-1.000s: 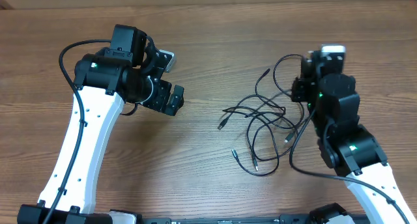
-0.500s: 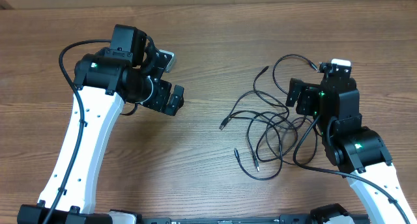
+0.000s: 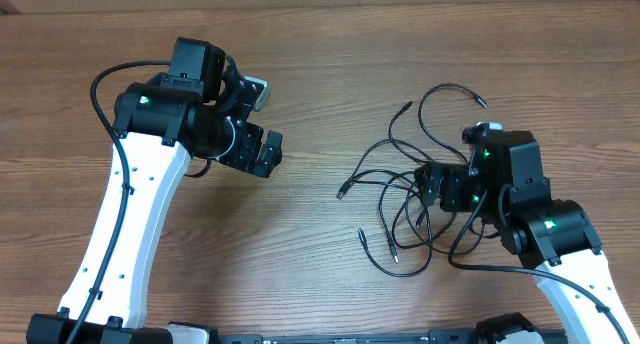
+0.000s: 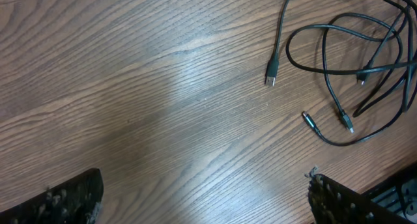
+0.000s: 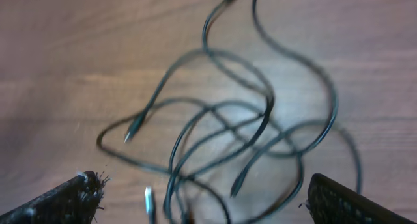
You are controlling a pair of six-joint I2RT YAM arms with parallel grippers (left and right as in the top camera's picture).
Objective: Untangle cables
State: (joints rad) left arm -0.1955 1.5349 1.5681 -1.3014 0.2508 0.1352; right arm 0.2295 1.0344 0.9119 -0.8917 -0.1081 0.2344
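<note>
My gripper will pull one cable, and the nearby plug end (image 4: 272,71) should shift along with it, because the black cables cross over one another (image 4: 399,65) in the tangle.
Several thin black cables (image 3: 395,189) lie in a loose tangle on the wooden table, right of centre, with plug ends sticking out to the left and front. One loop (image 3: 445,92) reaches toward the back. My right gripper (image 3: 443,191) hangs open over the right side of the tangle. In the right wrist view the crossed cables (image 5: 221,120) lie blurred between and ahead of its fingers (image 5: 65,201), and nothing is gripped. My left gripper (image 3: 264,152) is open and empty, well left of the tangle. Its wrist view shows the cables (image 4: 339,61) at the upper right.
The wooden table (image 3: 320,54) is bare around the tangle. The left arm's thick black wire (image 3: 100,84) arcs over its white link at the left. The right arm's own wire (image 3: 470,254) curves along the front right.
My right gripper has opened and moved from the back right toward the front left, over the tangle. The back cable loop now lies free. The left arm has not moved.
</note>
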